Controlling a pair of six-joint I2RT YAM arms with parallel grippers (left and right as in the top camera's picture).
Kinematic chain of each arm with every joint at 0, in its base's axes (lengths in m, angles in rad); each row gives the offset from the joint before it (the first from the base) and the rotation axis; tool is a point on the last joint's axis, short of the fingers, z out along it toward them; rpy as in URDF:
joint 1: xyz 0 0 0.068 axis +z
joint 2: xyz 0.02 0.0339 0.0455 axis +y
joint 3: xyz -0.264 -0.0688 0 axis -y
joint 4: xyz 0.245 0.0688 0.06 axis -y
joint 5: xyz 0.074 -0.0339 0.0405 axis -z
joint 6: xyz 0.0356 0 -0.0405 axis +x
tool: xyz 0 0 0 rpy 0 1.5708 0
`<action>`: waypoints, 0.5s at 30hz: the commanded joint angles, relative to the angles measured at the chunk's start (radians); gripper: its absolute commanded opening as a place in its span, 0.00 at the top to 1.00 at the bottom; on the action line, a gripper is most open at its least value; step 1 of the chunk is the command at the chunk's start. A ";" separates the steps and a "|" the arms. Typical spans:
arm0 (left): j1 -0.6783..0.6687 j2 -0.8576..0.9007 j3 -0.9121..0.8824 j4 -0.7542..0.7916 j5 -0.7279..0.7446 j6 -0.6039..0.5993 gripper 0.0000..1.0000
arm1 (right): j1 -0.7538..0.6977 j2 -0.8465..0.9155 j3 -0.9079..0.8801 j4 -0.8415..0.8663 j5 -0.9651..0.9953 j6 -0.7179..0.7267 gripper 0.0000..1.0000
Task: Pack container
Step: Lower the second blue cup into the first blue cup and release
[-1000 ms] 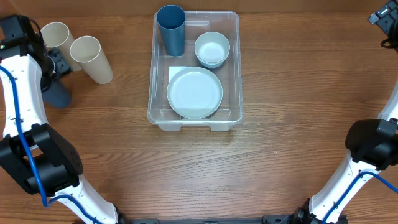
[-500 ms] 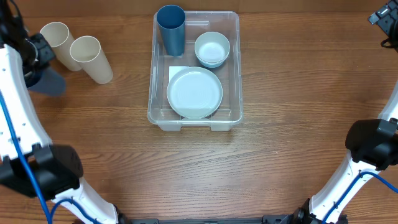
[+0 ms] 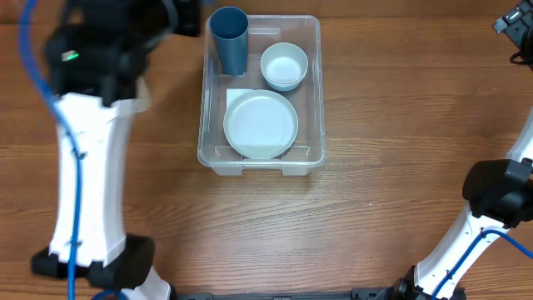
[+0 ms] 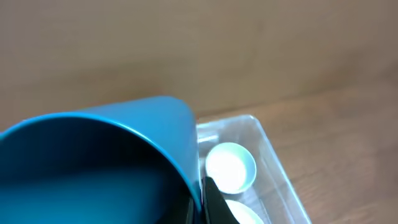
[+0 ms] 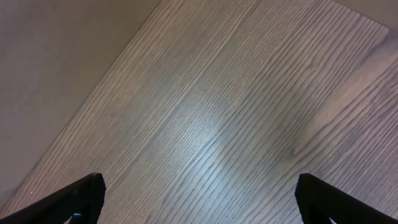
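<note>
I should now move the held blue cup [image 4: 93, 168] with my left gripper toward the open blue cup in the container [image 3: 229, 23] until the two cups nest, since both face opening up.
The clear container [image 3: 316, 100] stands at the table's middle back. It holds an upright blue cup [image 3: 229, 37], a white bowl [image 3: 284, 65] and a white plate [image 3: 261, 123] over a white label [image 3: 236, 96]. My left arm is raised high at the upper left of the overhead view. My left gripper [image 4: 199, 202] is shut on the rim of a second blue cup [image 4: 93, 162], which it holds above and left of the container [image 4: 267, 149]; the bowl [image 4: 230, 167] shows below. My right gripper [image 5: 199, 199] is open and empty over bare wood at the far right [image 3: 516, 25].
My raised left arm [image 3: 87, 158] covers the left side of the table in the overhead view and hides the two cream cups that stood there. A wall runs behind the table's back edge.
My left arm has lifted the blue cup off the table's left side and swung up and right towards the container. It now hides the cream cups. The right arm has not moved.
</note>
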 commanded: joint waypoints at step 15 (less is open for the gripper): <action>-0.103 0.236 -0.003 0.064 -0.204 0.077 0.96 | 0.001 -0.021 0.019 0.005 0.004 0.005 0.00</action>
